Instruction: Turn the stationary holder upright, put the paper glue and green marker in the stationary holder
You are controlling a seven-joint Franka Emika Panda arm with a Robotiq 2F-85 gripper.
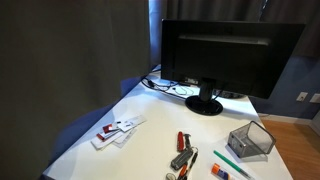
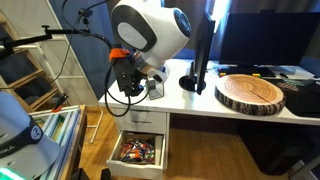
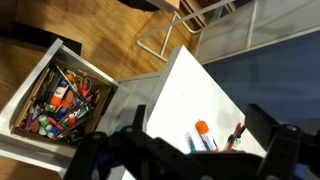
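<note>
My open gripper should, since the stationary holder's upper rim (image 1: 258, 124) is clear of the green marker, keep heading toward that rim until its fingers close on it.
The stationary holder (image 1: 250, 140), a dark wire-mesh box, lies on its side at the desk's right end. The green marker (image 1: 228, 163) lies in front of it, with the orange paper glue (image 1: 220, 172) beside the marker near the desk edge. In the wrist view the paper glue (image 3: 203, 135) and the green marker (image 3: 192, 143) lie side by side on the white desk, low between my fingers. My gripper (image 3: 200, 118) is open and empty, well above the desk end. In an exterior view it (image 2: 128, 80) hangs above the open drawer.
A monitor (image 1: 225, 50) stands on the white desk (image 1: 150, 110). A red-handled tool (image 1: 182, 140), a silver-and-red clump (image 1: 180, 160) and white cards (image 1: 118, 130) lie on the desk. An open drawer of stationery (image 2: 140, 150) juts out below. A wooden slab (image 2: 250, 92) lies on the desk.
</note>
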